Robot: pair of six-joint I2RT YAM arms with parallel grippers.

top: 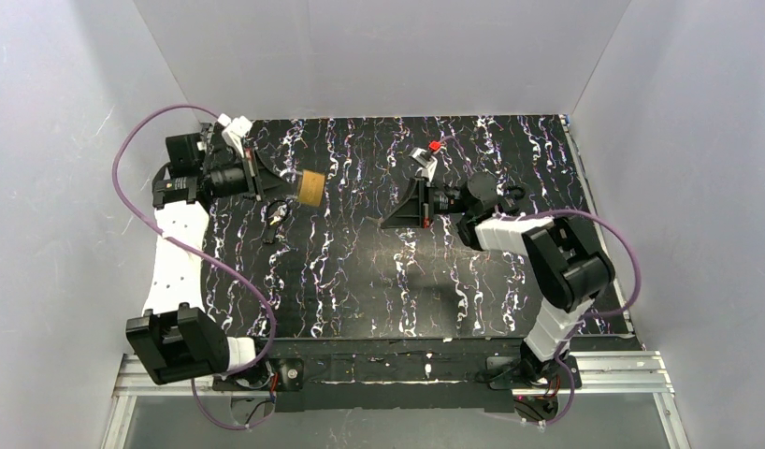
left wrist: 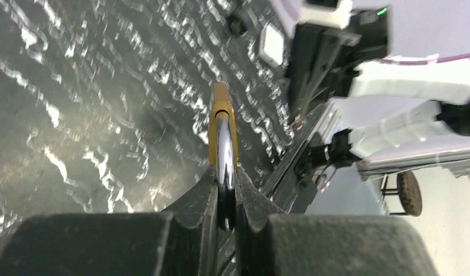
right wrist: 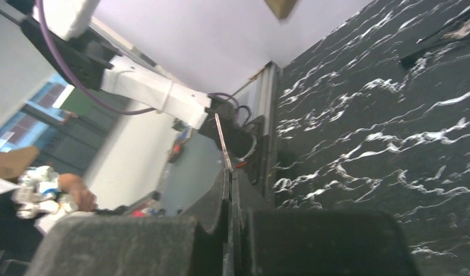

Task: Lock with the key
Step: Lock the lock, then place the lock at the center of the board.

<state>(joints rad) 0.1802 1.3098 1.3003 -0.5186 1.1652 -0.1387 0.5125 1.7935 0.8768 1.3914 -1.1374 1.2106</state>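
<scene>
The key is clear of the brass lock point(top: 310, 188). My left gripper goes on lowering the lock to the open marble point(top: 311, 233) and lets go once the lock's body rests there.
The brass lock point(top: 310, 187) hangs above the table at the back left, my left gripper point(top: 289, 183) shut on its silver shackle. In the left wrist view the shackle point(left wrist: 225, 152) runs between the fingers and the gold body point(left wrist: 222, 115) points away edge-on. My right gripper point(top: 388, 223) hovers mid-table, pointing left toward the lock but well apart from it. It is shut on a thin metal key point(right wrist: 222, 141), whose blade sticks out past the fingertips point(right wrist: 218, 190). The lock's corner point(right wrist: 280, 7) shows at the top of the right wrist view.
A small dark block with a cord loop point(top: 279, 211) lies on the black marbled table point(top: 379, 290) just below the held lock. White walls close the table on three sides.
</scene>
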